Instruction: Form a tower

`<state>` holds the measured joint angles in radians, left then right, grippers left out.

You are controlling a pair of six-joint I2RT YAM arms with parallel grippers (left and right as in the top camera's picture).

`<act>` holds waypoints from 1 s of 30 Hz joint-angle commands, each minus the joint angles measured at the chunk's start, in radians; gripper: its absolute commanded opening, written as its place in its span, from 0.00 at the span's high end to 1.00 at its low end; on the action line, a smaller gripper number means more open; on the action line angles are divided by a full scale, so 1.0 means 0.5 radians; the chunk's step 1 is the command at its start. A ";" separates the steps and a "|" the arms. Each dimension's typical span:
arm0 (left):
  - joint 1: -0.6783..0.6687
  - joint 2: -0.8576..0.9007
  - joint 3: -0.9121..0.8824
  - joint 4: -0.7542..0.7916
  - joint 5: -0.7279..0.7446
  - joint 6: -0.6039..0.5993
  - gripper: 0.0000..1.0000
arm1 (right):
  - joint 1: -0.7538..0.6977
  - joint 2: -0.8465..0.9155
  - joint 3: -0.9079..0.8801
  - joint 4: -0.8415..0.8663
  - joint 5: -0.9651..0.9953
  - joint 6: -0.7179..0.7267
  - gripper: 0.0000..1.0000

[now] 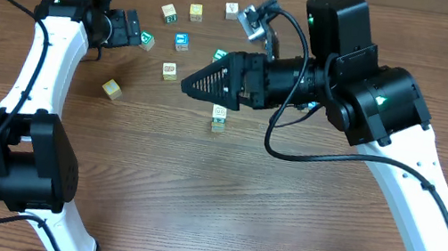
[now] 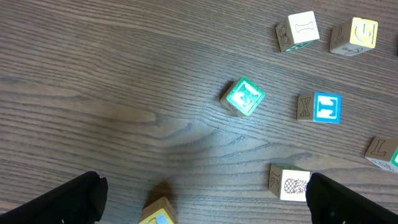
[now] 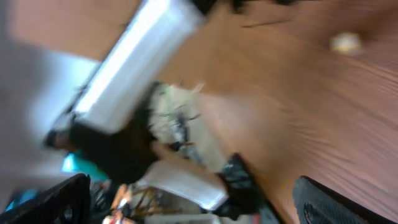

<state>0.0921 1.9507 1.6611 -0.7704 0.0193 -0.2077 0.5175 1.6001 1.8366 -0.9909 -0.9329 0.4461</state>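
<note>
I need to turn my right gripper down and lower its open fingers around the stacked cubes point(image 1: 219, 124), because it is level now and its fingers point past the tower point(image 1: 220, 112).
The tower point(image 1: 219, 118) is a short stack of tiny wooden cubes with a cream, marked top face, standing mid-table in the overhead view. My right gripper point(image 1: 194, 85) lies level just above and to the left of it, apart from it. In the blurred right wrist view the right gripper point(image 3: 193, 202) is open, its dark fingers point(image 3: 339, 199) wide apart with nothing between them. My left gripper point(image 1: 131, 30) hovers at the back left beside a green-faced cube point(image 1: 146, 39). Seen from the left wrist, the left gripper point(image 2: 208, 202) is open and empty above the wood.
Loose cubes lie scattered at the back: a green-faced one point(image 2: 244, 96), a blue-faced one point(image 2: 320, 107), a pineapple-picture one point(image 2: 288, 183), two cream ones point(image 2: 298, 30) point(image 2: 354, 34) and a yellow one point(image 1: 112, 88). A camera mount point(image 1: 256, 23) sticks up behind the right arm.
</note>
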 commanded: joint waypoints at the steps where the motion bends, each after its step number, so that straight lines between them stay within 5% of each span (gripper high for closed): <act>1: -0.005 -0.056 -0.001 0.007 -0.001 -0.018 0.01 | 0.001 0.013 0.043 -0.133 0.529 -0.001 0.00; 3: -0.005 -0.056 -0.001 0.007 -0.001 -0.018 0.01 | 0.001 0.038 0.043 -0.198 0.591 -0.001 0.07; 6: -0.005 -0.056 -0.001 0.007 -0.001 -0.018 0.00 | 0.001 0.098 0.043 -0.270 0.589 0.014 0.46; 8: -0.005 -0.056 -0.001 0.007 -0.001 -0.018 0.00 | 0.001 0.127 0.043 -0.312 0.591 0.098 0.59; 12: -0.005 -0.056 -0.001 0.007 -0.001 -0.018 0.00 | 0.000 0.148 0.044 -0.340 0.593 0.237 0.59; 21: -0.005 -0.056 -0.001 0.007 -0.001 -0.018 0.01 | -0.041 0.285 0.253 -0.593 0.908 0.373 0.31; 30: -0.005 -0.056 -0.001 0.007 -0.001 -0.018 0.00 | 0.069 0.653 0.494 -0.906 1.421 0.263 0.18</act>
<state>0.0921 1.9507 1.6611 -0.7704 0.0193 -0.2077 0.5236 1.8793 2.0460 -1.4448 -0.3599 0.6125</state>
